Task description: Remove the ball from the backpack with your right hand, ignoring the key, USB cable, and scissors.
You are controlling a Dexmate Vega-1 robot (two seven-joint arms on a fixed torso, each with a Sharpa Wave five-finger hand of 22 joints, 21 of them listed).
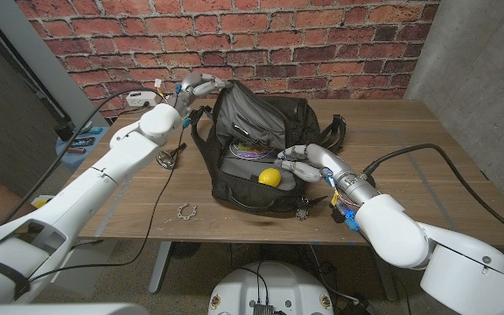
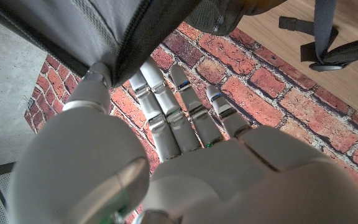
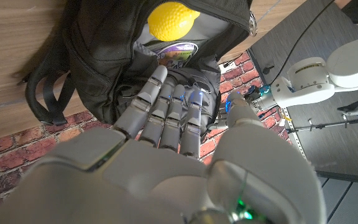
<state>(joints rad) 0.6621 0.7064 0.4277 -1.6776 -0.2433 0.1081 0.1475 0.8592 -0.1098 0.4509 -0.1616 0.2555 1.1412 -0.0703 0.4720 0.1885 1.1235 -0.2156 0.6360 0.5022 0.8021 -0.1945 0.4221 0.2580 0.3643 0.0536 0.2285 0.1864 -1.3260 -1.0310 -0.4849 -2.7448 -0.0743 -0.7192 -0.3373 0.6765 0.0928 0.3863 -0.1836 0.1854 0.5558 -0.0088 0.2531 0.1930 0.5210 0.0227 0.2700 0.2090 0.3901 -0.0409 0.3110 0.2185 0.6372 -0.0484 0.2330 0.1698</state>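
My gripper is going to lift out the yellow lemon [image 1: 269, 177], and gray lining [image 1: 250, 164] shows between it and the purple-edged item. The yellow lemon should come free alone.
A black backpack [image 1: 252, 122] lies open in the middle of the wooden table [image 1: 427, 149]. A yellow lemon [image 1: 269, 177] sits in its near opening, and it also appears just beyond my right fingertips [image 3: 160, 78]. My right hand [image 1: 309, 162] is open at the backpack's right side, close beside the lemon, with its fingers stretched toward it and holding nothing. My left hand [image 1: 197, 87] holds the backpack's far top flap; the flap edge [image 2: 114, 46] is pinched between its thumb and fingers. A purple-edged item [image 1: 252, 150] lies inside, behind the lemon.
A metal clip-like object [image 1: 170, 157] and a small ring-shaped piece [image 1: 186, 211] lie on the table left of the backpack, crossed by a thin black cable [image 1: 151, 214]. A small dark charm [image 1: 303, 213] lies at the backpack's front. A brick wall [image 1: 322, 44] stands behind the table.
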